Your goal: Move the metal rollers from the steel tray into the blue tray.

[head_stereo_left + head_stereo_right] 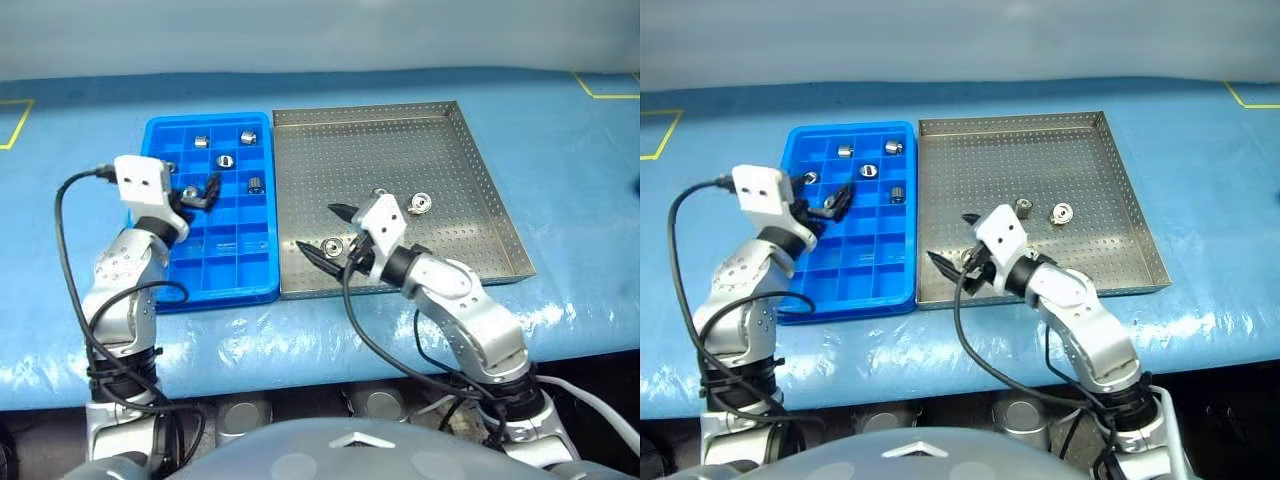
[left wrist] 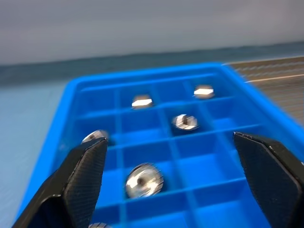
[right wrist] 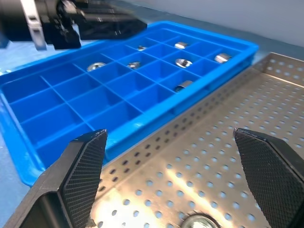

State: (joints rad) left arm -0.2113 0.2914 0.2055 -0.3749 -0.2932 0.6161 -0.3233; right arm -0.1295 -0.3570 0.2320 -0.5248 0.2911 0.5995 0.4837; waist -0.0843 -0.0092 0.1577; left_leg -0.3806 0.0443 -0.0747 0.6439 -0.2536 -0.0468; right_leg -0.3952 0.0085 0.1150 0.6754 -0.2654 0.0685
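Observation:
My left gripper's open fingers are clear of the roller in the compartment [image 2: 144,180] below, so I keep them moving until they are around the steel tray's front roller [image 1: 333,246].
The blue tray [image 1: 225,280] lies left of the steel tray [image 1: 480,160], touching it. Several metal rollers [image 1: 225,160] rest in the blue tray's far compartments. Four rollers lie on the steel tray: two near its middle [image 1: 421,204] and two nearer the front rim [image 1: 331,246]. My left gripper [image 1: 200,190] hovers open over the blue tray's left side. In the left wrist view a roller [image 2: 144,179] lies in a compartment below its spread fingers [image 2: 85,175]. My right gripper [image 1: 325,233] stands open and empty over the steel tray's front left, just above one of the front rollers [image 3: 197,222].
Both trays sit on a blue table covering [image 1: 580,200] with yellow tape marks at the far corners [image 1: 600,90]. Black cables loop from each wrist over the table's front edge [image 1: 70,260].

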